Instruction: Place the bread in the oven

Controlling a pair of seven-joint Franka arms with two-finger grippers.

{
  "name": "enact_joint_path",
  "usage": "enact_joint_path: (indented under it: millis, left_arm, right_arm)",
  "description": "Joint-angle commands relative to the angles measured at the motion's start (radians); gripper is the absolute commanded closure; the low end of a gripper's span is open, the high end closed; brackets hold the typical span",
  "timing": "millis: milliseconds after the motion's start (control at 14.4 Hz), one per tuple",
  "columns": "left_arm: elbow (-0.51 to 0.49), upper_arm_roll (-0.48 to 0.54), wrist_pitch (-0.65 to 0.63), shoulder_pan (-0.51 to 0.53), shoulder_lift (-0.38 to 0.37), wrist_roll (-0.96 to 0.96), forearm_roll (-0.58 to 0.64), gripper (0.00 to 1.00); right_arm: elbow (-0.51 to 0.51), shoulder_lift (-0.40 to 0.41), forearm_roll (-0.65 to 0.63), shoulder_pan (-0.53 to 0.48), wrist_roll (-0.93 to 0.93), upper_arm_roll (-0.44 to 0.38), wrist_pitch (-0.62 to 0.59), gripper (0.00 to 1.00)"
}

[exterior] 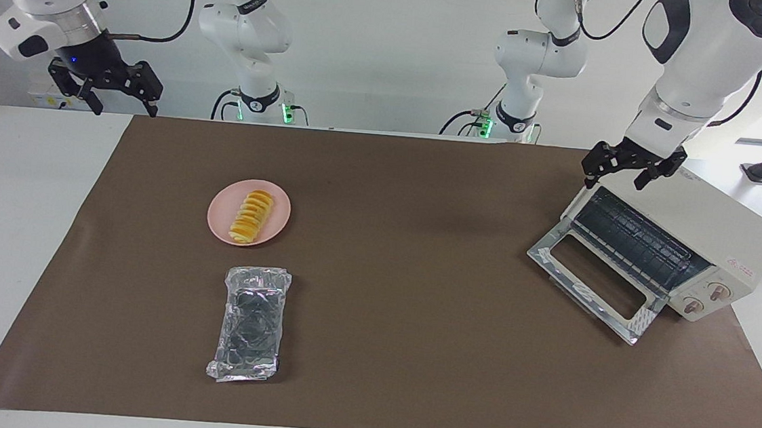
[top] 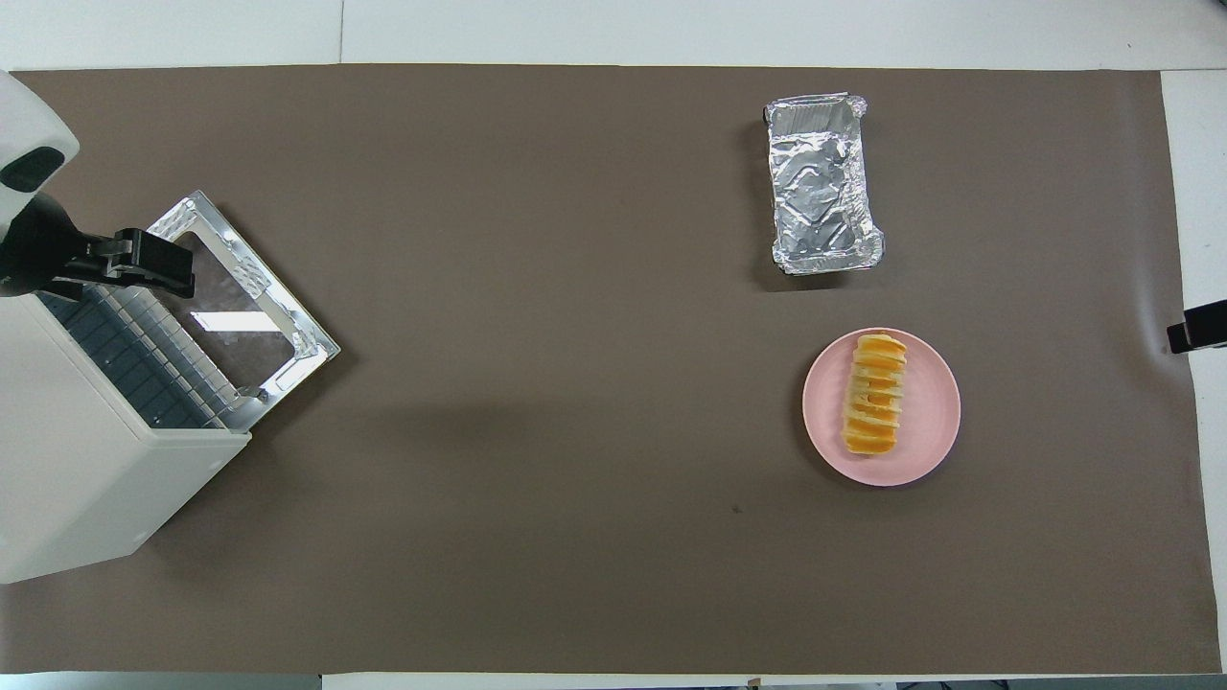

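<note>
I see that the foil tray has a raised rim point(top: 775, 184) around a hollow longer than the bread point(top: 874, 395). The bread will travel along inside when I move the tray.
The bread point(exterior: 251, 216) point(top: 874, 393), a ridged yellow-orange roll, lies on a round pink plate point(exterior: 220, 223) point(top: 935, 426) toward the right arm's end of the mat. The cream-white oven point(exterior: 727, 227) point(top: 77, 479) stands at the left arm's end. Its glass door point(exterior: 593, 278) point(top: 240, 297) is dropped open and the wire rack shows. My left gripper point(exterior: 618, 175) point(top: 144, 266) is open and empty, hanging just over the top front edge of the oven. My right gripper point(exterior: 124, 105) point(top: 1198, 335) is open and empty, raised over the white table edge at its own end, well apart from the bread.
A crinkled silver foil tray point(exterior: 251, 323) point(top: 822, 182) lies empty on the mat, farther from the robots than the plate. A brown mat point(exterior: 405, 257) point(top: 537, 431) covers most of the table.
</note>
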Motion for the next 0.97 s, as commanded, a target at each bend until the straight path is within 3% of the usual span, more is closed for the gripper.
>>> enact_joint_path:
  millis: [0,626,904]
  left_arm:
    - [-0.015,-0.002,-0.007,0.007,-0.015,0.001,-0.015,0.0]
    - [-0.015,-0.002,-0.007,0.007,-0.015,0.001,-0.015,0.0]
    - [-0.015,-0.002,-0.007,0.007,-0.015,0.001,-0.015,0.0]
  right_arm:
    - [-0.03,-0.025,0.001,-0.014,-0.008,0.008,0.016,0.0]
    - [-0.067,-0.043,-0.001,-0.001,-0.009,0.009,-0.004,0.0]
    - [-0.287,-0.117,0.001,0.083,0.15,0.017,0.183,0.0]
